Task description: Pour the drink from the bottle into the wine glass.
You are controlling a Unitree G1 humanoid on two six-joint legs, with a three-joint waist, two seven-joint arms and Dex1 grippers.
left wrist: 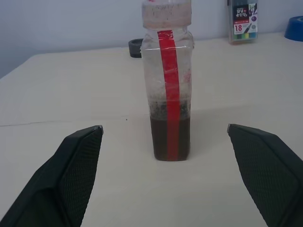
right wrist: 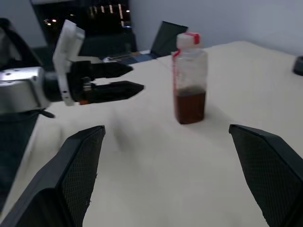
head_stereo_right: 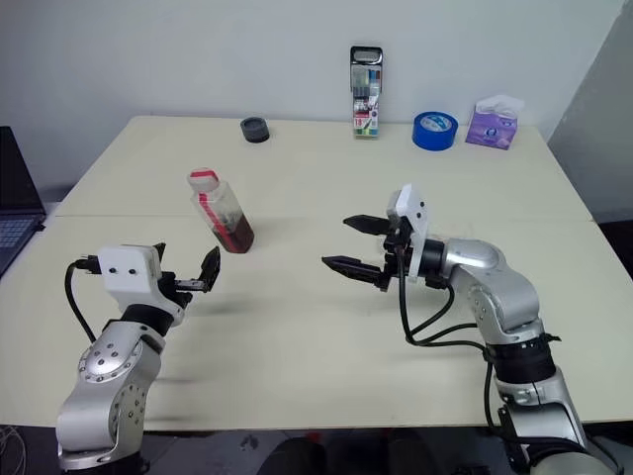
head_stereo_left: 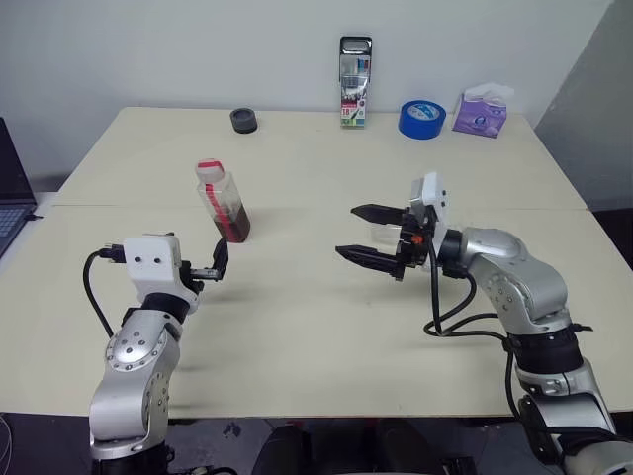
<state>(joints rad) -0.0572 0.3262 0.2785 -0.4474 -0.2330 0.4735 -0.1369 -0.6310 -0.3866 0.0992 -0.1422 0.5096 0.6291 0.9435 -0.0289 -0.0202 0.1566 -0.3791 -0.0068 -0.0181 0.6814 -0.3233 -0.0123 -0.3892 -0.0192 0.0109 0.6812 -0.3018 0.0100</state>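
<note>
The upright bottle [left wrist: 169, 94] is centred in front of the open fingers of my left gripper. I should keep moving forward until the fingers are on both sides of the bottle's clear body [head_stereo_left: 226, 204], and then close them.
The bottle [head_stereo_left: 222, 201] stands upright on the table's left half; it is clear plastic with a red strip and a red-and-white cap. The dark reddish-brown drink [left wrist: 161, 139] fills its lower part. My left gripper [head_stereo_right: 188, 253] is open and level, a short way in front of the bottle and pointing at it, without touching. My right gripper [head_stereo_left: 347, 231] hovers open over the middle of the table, pointing left toward the bottle, with nothing between its fingers. In the right wrist view the left gripper [right wrist: 137, 78] appears beside the bottle [right wrist: 191, 80]. The wine glass is partly in view behind my right gripper.
Along the table's far edge stand a marker pack [head_stereo_left: 355, 81], a blue tape roll [head_stereo_left: 420, 119], a purple tissue pack [head_stereo_left: 482, 111] and a small black round object [head_stereo_left: 243, 120]. A laptop [head_stereo_left: 12, 188] sits off the left side.
</note>
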